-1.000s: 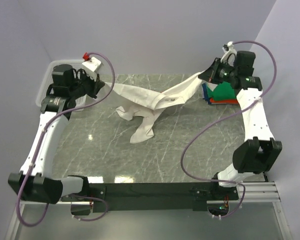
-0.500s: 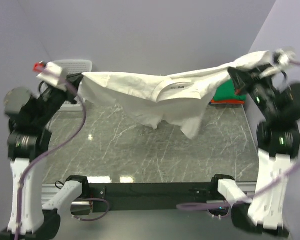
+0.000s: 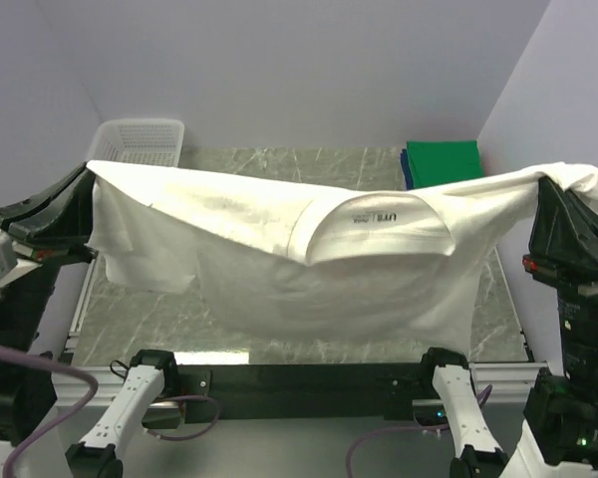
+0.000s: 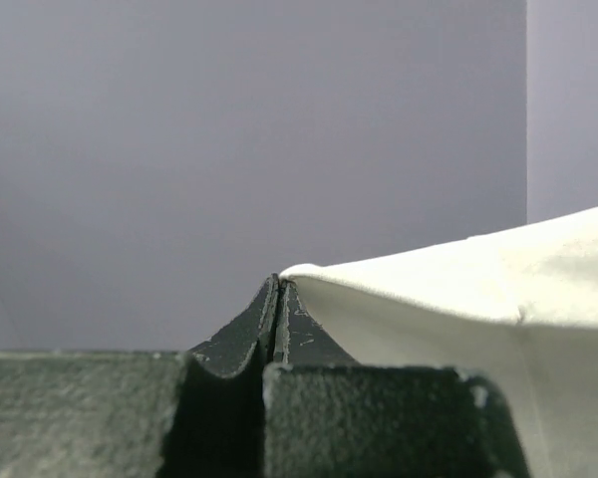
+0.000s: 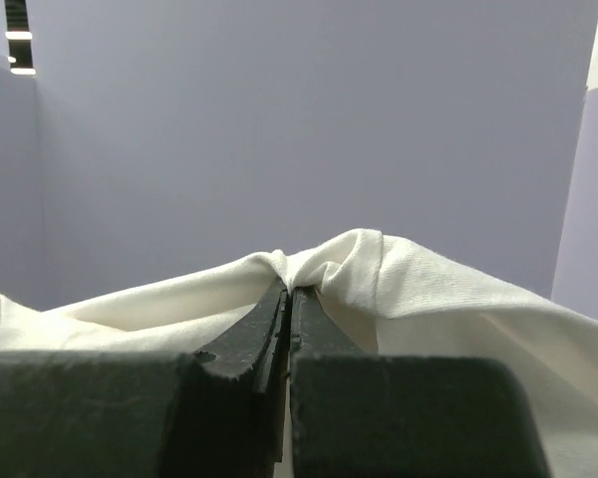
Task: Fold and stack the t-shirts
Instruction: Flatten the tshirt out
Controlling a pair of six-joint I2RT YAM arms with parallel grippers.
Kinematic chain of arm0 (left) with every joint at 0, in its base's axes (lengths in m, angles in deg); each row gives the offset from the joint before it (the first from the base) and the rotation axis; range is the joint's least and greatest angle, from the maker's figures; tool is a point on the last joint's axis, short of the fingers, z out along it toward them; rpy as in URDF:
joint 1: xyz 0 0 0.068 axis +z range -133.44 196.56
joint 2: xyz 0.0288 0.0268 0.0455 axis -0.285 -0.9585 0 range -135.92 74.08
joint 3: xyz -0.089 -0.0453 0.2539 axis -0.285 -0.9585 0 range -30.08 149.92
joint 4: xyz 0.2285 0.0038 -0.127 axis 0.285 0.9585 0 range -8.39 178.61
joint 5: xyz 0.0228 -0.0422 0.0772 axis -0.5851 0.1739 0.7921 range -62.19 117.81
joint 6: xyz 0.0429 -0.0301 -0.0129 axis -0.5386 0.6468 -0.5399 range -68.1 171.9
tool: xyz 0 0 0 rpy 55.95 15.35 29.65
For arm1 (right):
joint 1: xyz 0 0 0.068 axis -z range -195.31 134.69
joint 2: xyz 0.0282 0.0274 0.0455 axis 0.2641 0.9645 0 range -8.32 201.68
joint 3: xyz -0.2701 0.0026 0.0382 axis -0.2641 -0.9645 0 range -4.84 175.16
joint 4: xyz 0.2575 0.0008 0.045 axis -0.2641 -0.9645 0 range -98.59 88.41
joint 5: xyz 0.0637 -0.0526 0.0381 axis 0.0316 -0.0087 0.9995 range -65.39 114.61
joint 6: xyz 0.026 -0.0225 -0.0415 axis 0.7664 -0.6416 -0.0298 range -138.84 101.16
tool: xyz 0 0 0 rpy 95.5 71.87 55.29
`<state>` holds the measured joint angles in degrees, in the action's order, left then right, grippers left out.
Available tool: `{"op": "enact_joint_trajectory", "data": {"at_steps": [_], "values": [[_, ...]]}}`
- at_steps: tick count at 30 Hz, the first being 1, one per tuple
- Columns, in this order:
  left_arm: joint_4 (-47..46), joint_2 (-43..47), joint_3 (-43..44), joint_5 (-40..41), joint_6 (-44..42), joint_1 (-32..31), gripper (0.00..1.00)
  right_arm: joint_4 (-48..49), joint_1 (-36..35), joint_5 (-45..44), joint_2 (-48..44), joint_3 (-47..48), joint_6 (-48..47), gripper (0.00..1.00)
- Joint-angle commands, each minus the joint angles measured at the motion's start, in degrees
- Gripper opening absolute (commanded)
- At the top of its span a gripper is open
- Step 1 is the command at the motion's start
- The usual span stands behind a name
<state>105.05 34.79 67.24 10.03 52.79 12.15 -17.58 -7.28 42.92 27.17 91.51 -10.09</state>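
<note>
The sleeve's end [image 3: 104, 173] is in my left gripper and the t-shirt's shoulder is in my right gripper, so next I put the white t-shirt down and straighten out its body [image 3: 329, 297] before I fold it.
The white t-shirt [image 3: 279, 249] hangs stretched wide in the air between both grippers, collar and neck label facing up, its body draping down toward the near table edge. My left gripper [image 3: 88, 169] is shut on the shirt's left shoulder edge [image 4: 429, 279], high at the left. My right gripper [image 3: 540, 187] is shut on the right shoulder edge [image 5: 359, 264], high at the right. A folded green t-shirt [image 3: 441, 162] tops a stack at the back right, with a blue edge showing; the orange one is hidden.
A white mesh basket [image 3: 137, 139] stands at the back left corner. The grey marble table [image 3: 279, 159] shows behind the hanging shirt. Purple walls close in the back and sides.
Both arms have risen and spread apart, lifting the white t-shirt off the table and pulling it from a bunched rope into a wide spread sheet.
</note>
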Motion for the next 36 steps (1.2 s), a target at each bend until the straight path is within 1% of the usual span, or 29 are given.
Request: {"op": "enact_joint_trajectory", "data": {"at_steps": [1, 3, 4, 5, 7, 8, 9, 11, 12, 13, 14, 15, 16, 17, 18, 19, 20, 21, 22, 23, 25, 26, 28, 30, 32, 33, 34, 35, 36], "values": [[3.3, -3.6, -2.6, 3.8, 1.5, 0.2, 0.01, 1.5, 0.3, -0.7, 7.6, -2.3, -0.2, 0.00], [3.6, -4.7, -7.0, 3.5, 0.6, 0.2, 0.01, 1.2, 0.2, 1.2, 10.3, -4.4, 0.6, 0.00], [3.6, -5.1, -8.6, 3.4, 0.5, 0.2, 0.01, 1.2, 0.2, 4.3, 13.1, -5.2, 1.0, 0.00], [3.5, -5.9, -12.7, 3.0, 0.4, 0.2, 0.01, 1.6, 0.1, 5.6, 14.5, -7.6, 1.4, 0.00], [2.3, -6.7, -17.3, 2.1, -0.3, 0.2, 0.01, 3.2, -1.0, 7.3, 19.2, -10.7, 1.6, 0.00], [1.6, -7.9, -22.2, 2.4, -0.3, 0.2, 0.01, 3.3, -2.5, 6.0, 21.0, -13.4, -0.2, 0.00], [-0.2, -8.7, -24.5, 2.8, -0.3, 0.2, 0.01, 3.4, -5.9, 4.3, 23.0, -14.6, -1.3, 0.00], [-2.5, -12.6, -31.4, 3.7, -0.1, 0.2, 0.01, 5.7, -9.7, 0.4, 30.6, -17.8, -4.0, 0.00], [-5.5, -14.5, -33.7, 4.1, -0.1, 0.2, 0.01, 6.9, -13.7, -1.3, 33.9, -18.2, -4.4, 0.00], [-7.0, -16.6, -35.6, 6.2, 0.2, 0.2, 0.01, 7.5, -15.5, -3.3, 43.1, -17.4, -5.3, 0.00], [-8.7, -22.0, -38.7, 8.7, 0.7, 0.3, 0.01, 5.4, -16.8, -4.7, 49.3, -10.4, -6.4, 0.05], [-9.4, -25.6, -39.0, 11.1, 1.3, 0.5, 0.01, 1.5, -18.2, -6.0, 56.1, -3.8, -7.2, 0.34], [-5.6, -29.5, -38.1, 12.5, 2.2, 1.5, 0.01, -12.1, -20.3, -8.0, 70.5, 4.8, -8.1, 0.48], [-2.2, -37.1, -34.3, 9.5, 2.5, 4.2, 0.01, -20.8, -21.0, -9.8, 77.8, 25.8, -9.7, 0.60], [0.7, -39.9, -32.7, 8.6, 3.3, 6.1, 0.06, -25.9, -21.2, -11.9, 82.5, 29.6, -10.7, 0.70], [2.2, -41.2, -32.2, 8.0, 4.2, 7.9, 0.21, -24.6, -21.2, -11.9, 80.8, 26.6, -12.2, 0.81], [2.7, -41.1, -33.1, 5.8, 5.0, 11.8, 0.28, -23.8, -20.8, -11.0, 78.8, 20.1, -13.1, 0.88], [2.4, -40.2, -34.0, 5.5, 4.6, 13.4, 0.44, -23.4, -20.4, -9.3, 76.5, 16.8, -14.1, 0.89], [2.1, -39.0, -35.0, 5.8, 4.0, 14.1, 0.47, -22.8, -20.3, -9.7, 72.1, 13.9, -15.0, 0.89], [1.7, -37.1, -36.3, 5.7, 2.5, 14.4, 0.48, -22.6, -20.0, -9.1, 70.1, 9.4, -16.8, 0.90], [1.1, -35.0, -37.8, 4.2, 1.1, 14.3, 0.49, -23.9, -19.8, -5.9, 64.7, 5.8, -18.9, 0.90], [0.7, -34.7, -38.0, 3.2, -0.1, 14.3, 0.49, -24.3, -20.0, -5.1, 62.8, 1.5, -20.5, 0.90], [0.6, -35.1, -38.0, 0.3, -2.2, 13.9, 0.50, -27.1, -20.1, -2.6, 59.5, -1.5, -21.9, 0.90], [1.9, -36.0, -37.4, -2.7, -6.8, 13.0, 0.48, -30.2, -20.7, -2.0, 59.1, -3.9, -23.8, 0.84], [1.8, -36.8, -37.5, -3.5, -10.9, 10.6, 0.46, -35.0, -20.7, -1.3, 59.9, -5.8, -25.5, 0.76], [2.1, -37.1, -37.4, -3.9, -12.2, 9.8, 0.45, -36.0, -20.9, -1.3, 59.9, -7.0, -26.1, 0.67], [1.7, -37.9, -37.6, -2.9, -12.8, 7.9, 0.44, -36.7, -21.0, -2.0, 59.4, -10.0, -26.5, 0.63], [1.9, -38.6, -37.4, -3.0, -14.7, 7.0, 0.43, -37.0, -21.0, -2.6, 59.3, -11.4, -26.7, 0.56], [2.4, -39.3, -37.0, -3.1, -15.6, 6.3, 0.42, -37.4, -21.1, -3.2, 59.2, -12.8, -26.9, 0.52]]}}
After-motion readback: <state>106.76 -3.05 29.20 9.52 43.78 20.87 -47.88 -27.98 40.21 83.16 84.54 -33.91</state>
